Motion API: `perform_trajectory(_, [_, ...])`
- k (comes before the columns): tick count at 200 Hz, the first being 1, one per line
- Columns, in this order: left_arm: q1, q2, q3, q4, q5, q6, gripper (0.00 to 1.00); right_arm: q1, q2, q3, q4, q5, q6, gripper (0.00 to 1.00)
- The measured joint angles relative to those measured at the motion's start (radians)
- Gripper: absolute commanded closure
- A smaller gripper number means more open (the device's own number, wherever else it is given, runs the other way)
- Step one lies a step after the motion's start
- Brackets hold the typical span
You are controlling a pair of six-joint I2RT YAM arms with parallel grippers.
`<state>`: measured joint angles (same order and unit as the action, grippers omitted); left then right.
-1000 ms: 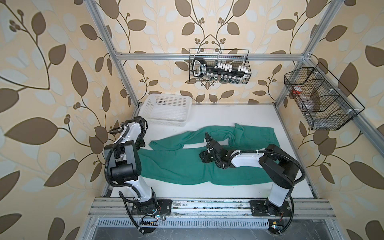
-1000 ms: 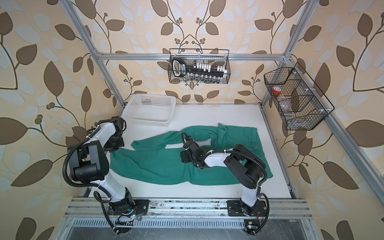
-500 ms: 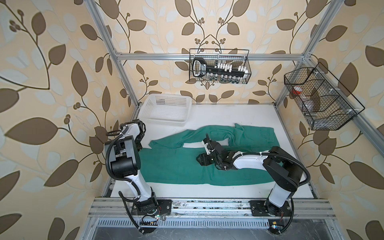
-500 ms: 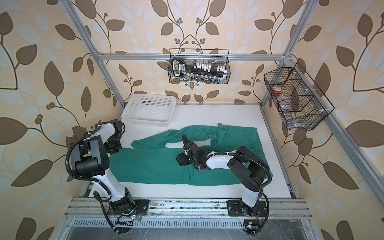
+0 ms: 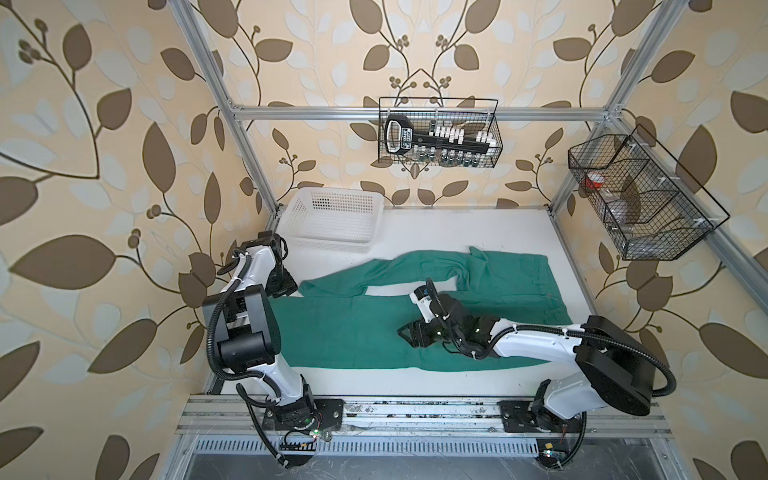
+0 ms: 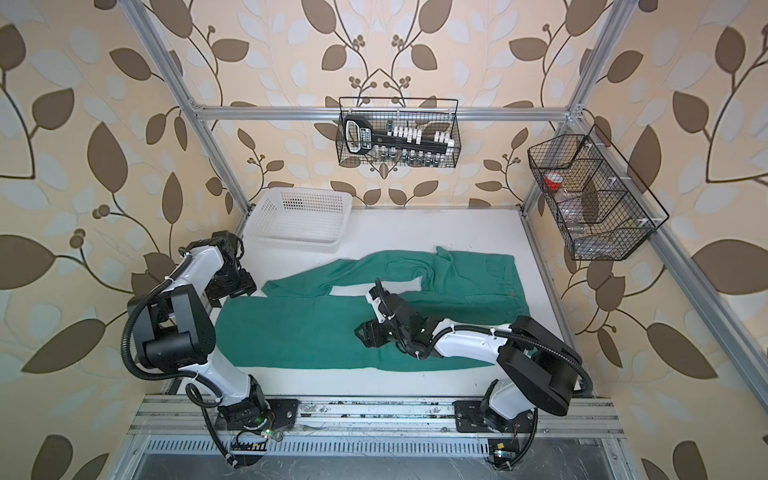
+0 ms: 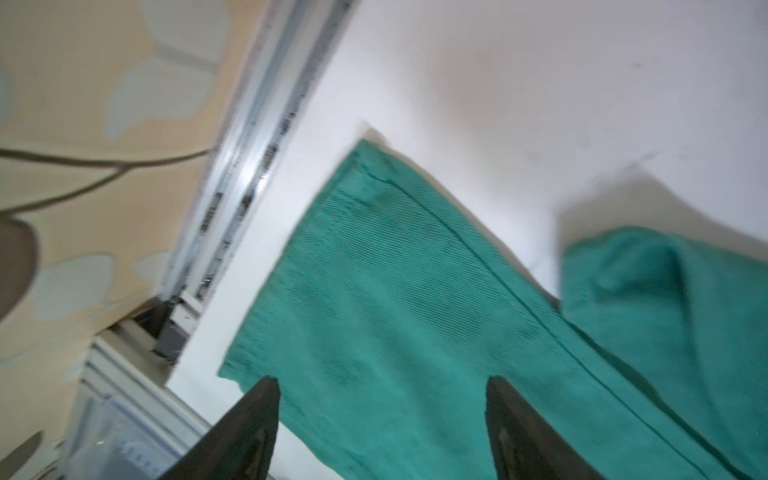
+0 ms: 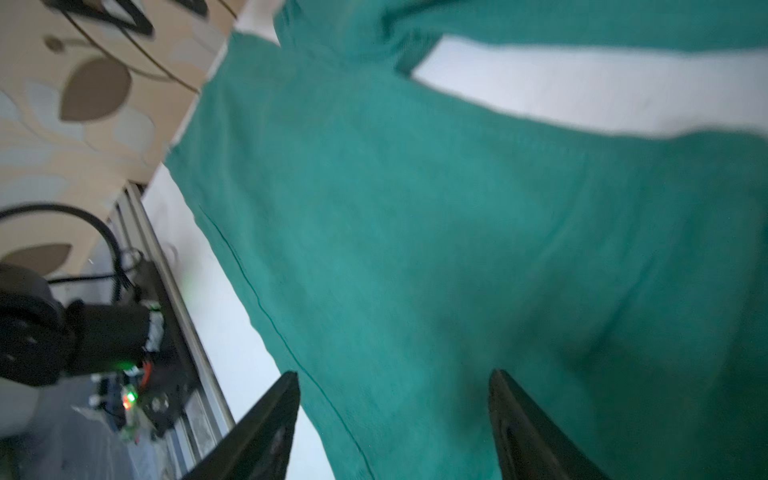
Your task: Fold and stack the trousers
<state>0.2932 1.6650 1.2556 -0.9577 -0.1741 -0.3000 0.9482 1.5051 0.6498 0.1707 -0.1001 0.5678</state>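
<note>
The near leg is flat, and the far leg is bent near the crotch. Next, my right gripper leaves the near leg alone and grabs the far leg's bend.
The teal-green trousers lie spread on the white table, waist at the right and legs running left. The near leg lies flat; the far leg bends toward the near leg's end. My left gripper hovers at the left by the leg ends. In the left wrist view its jaws stand open above the near leg's hem, holding nothing. My right gripper is open over the middle of the near leg, with its open jaws empty.
A white perforated basket stands at the back left corner, close behind the left arm. Black wire baskets hang on the back wall and right wall. Aluminium frame posts and a front rail border the table.
My left gripper has gone from shut to open, letting go of the leg end. My right gripper has shifted a little toward the front over the near leg, staying open.
</note>
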Motion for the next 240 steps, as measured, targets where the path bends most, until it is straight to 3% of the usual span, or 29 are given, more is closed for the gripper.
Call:
perform_trajectory(34, [-0.044,-0.008,-0.023,0.079,0.19,-0.083,0.2,0.073,0.028,-0.042,0.006,0.033,0.0,0.27])
perform_trajectory(59, [-0.061,-0.008,-0.08,0.169,0.271,-0.195,0.21,0.108,0.055,-0.051,0.023,0.06,-0.008,0.27])
perform_trajectory(124, [-0.063,0.042,-0.124,0.37,0.27,-0.487,0.25,0.15,0.057,-0.048,0.026,0.081,-0.031,0.27])
perform_trajectory(186, [-0.063,0.165,-0.075,0.422,0.266,-0.599,0.46,0.011,-0.126,-0.047,-0.016,0.016,-0.031,0.27])
perform_trajectory(240, [-0.063,0.199,-0.013,0.403,0.243,-0.592,0.58,-0.105,-0.196,-0.047,-0.056,-0.048,-0.039,0.27])
